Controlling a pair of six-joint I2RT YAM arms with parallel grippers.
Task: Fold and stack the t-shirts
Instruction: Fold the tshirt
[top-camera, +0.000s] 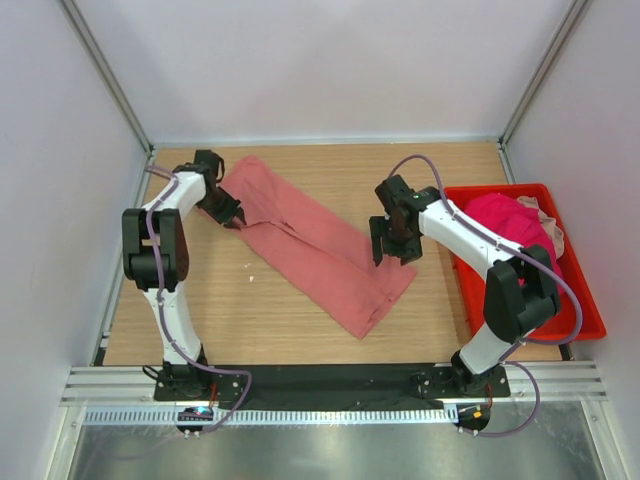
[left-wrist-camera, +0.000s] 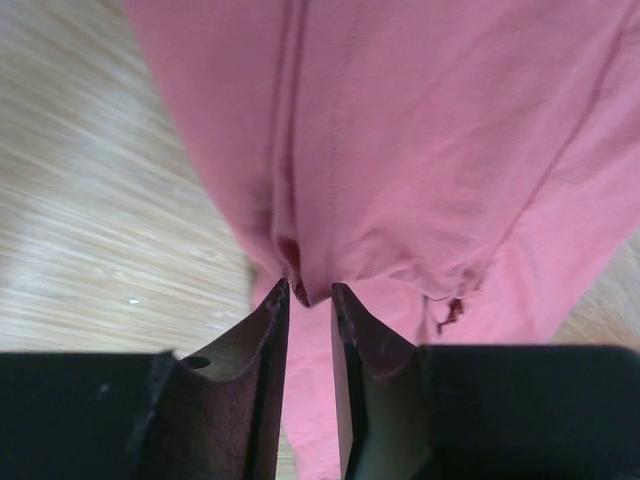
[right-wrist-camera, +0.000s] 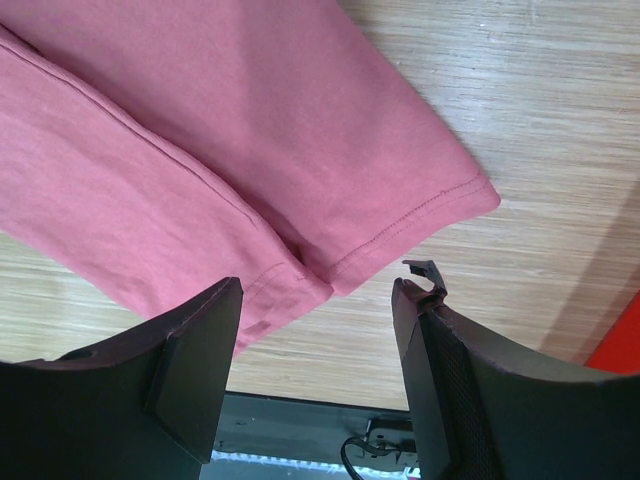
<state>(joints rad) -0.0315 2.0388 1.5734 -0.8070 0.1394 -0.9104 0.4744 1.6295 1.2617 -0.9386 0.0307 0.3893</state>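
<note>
The salmon-pink t-shirt strip (top-camera: 310, 240) slants. My right gripper should press near the strip's hemmed corner (top-camera: 409, 274) and drag that end toward my left gripper's side before the next fold.
A salmon-pink t-shirt (top-camera: 310, 245), folded into a long strip, lies slantwise on the wooden table from back left to front middle. My left gripper (top-camera: 232, 215) is low at the strip's left edge. In the left wrist view its jaws (left-wrist-camera: 308, 290) stand a narrow gap apart, with a small pucker of the t-shirt (left-wrist-camera: 420, 130) right at the tips. My right gripper (top-camera: 390, 255) hovers open over the strip's right side. In the right wrist view it (right-wrist-camera: 320, 285) holds nothing, with the hemmed corner of the t-shirt (right-wrist-camera: 200, 130) below. A magenta t-shirt (top-camera: 500, 215) and a pale one (top-camera: 550, 235) lie bunched in the bin.
A red plastic bin (top-camera: 590, 315) stands at the table's right side, just right of my right arm; its corner shows in the right wrist view (right-wrist-camera: 620, 350). White walls close the table in on the left, back and right. Bare wood (top-camera: 230, 310) lies in front of the strip.
</note>
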